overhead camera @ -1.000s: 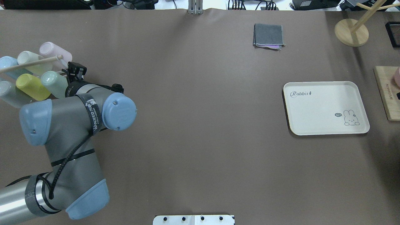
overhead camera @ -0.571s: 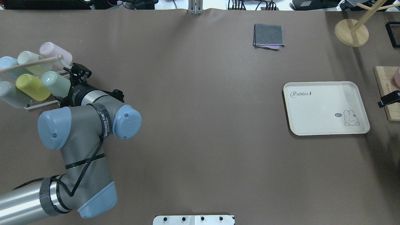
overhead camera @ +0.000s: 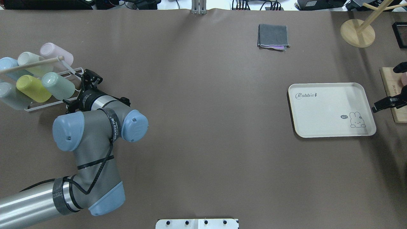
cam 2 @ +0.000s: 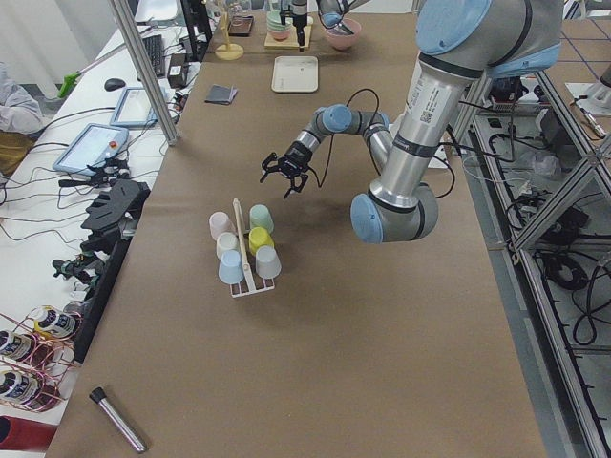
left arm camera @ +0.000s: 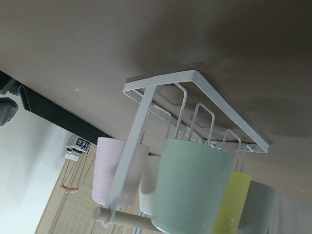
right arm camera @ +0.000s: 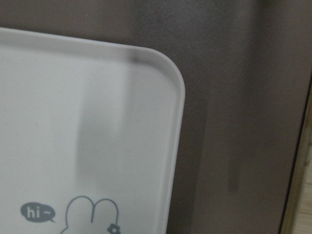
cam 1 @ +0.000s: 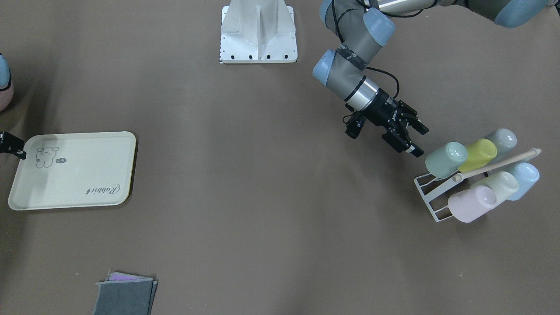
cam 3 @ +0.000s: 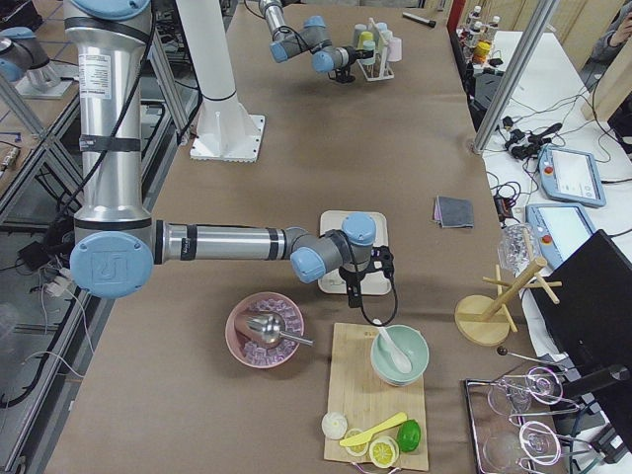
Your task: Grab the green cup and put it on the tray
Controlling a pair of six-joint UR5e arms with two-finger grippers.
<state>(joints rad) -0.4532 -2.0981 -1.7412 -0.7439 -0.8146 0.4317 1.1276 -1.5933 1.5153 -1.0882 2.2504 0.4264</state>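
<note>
The cream tray (cam 1: 73, 170) has a straight raised rim (cam 1: 131, 168) running around it, so I expect the cream tray to stay flat and level when I lift it by one edge.
The mint-green cup (overhead camera: 58, 86) stands upside down on a peg at the right end of a white wire rack (overhead camera: 71, 71), its base facing up; it also shows in the front view (cam 1: 446, 159) and the left wrist view (left arm camera: 192, 190). My left gripper (overhead camera: 90, 77) is open and empty, a short way right of the cup and apart from it (cam 1: 418, 141). The cream tray (overhead camera: 324, 111) with the "Rabbit" script lies far right and holds nothing (cam 1: 74, 179). My right gripper (overhead camera: 386, 89) hovers open at the tray's right edge; its wrist view shows the tray's corner (right arm camera: 73, 122).
The rack also holds a yellow-green cup (overhead camera: 31, 88), a cream cup (overhead camera: 30, 60), a pink cup (overhead camera: 55, 52) and blue cups (overhead camera: 8, 63) under a wooden rod. A grey cloth (overhead camera: 273, 36), a wooden stand (overhead camera: 357, 31) and a wooden board (overhead camera: 394, 105) lie at the right.
My left gripper has come down near the green cup's side. My right gripper has come into the overhead view beside the tray's right edge.
</note>
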